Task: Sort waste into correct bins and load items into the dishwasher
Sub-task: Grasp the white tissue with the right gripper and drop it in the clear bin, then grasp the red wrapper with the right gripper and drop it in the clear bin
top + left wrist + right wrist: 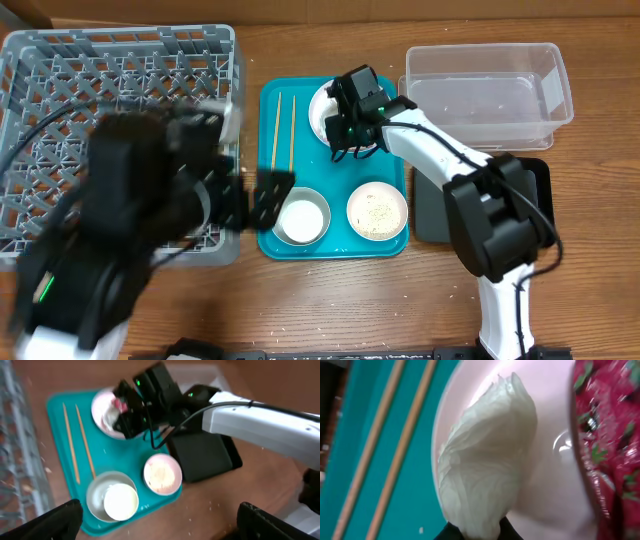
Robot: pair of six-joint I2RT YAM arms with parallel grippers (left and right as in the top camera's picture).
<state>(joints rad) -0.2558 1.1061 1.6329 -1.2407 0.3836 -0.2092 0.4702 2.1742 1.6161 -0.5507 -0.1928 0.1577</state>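
The white tissue and red wrapper (611, 442) are on the large white plate, so next my right gripper puts both in the clear tub (487, 92) first. I will load the plate after that.
My right gripper (346, 122) is down in the large white plate (322, 104) at the back of the teal tray and is shut on the crumpled white tissue (490, 475). The red wrapper (605, 435) lies beside it on the plate (550, 485). Two chopsticks (284, 130) lie on the tray's left. The grey metal bowl (318, 203) holds the white cup (298, 222). The smaller white dish (377, 211) holds rice. My left gripper (160, 527) is wide open and empty, held above the tray's front; it is blurred in the overhead view (255, 200).
The grey dish rack (60, 80) stands at the left. The clear tub (487, 85) is at the back right, and the black tray (432, 215) lies in front of it, partly under my right arm. Loose rice grains (215, 505) lie on the table.
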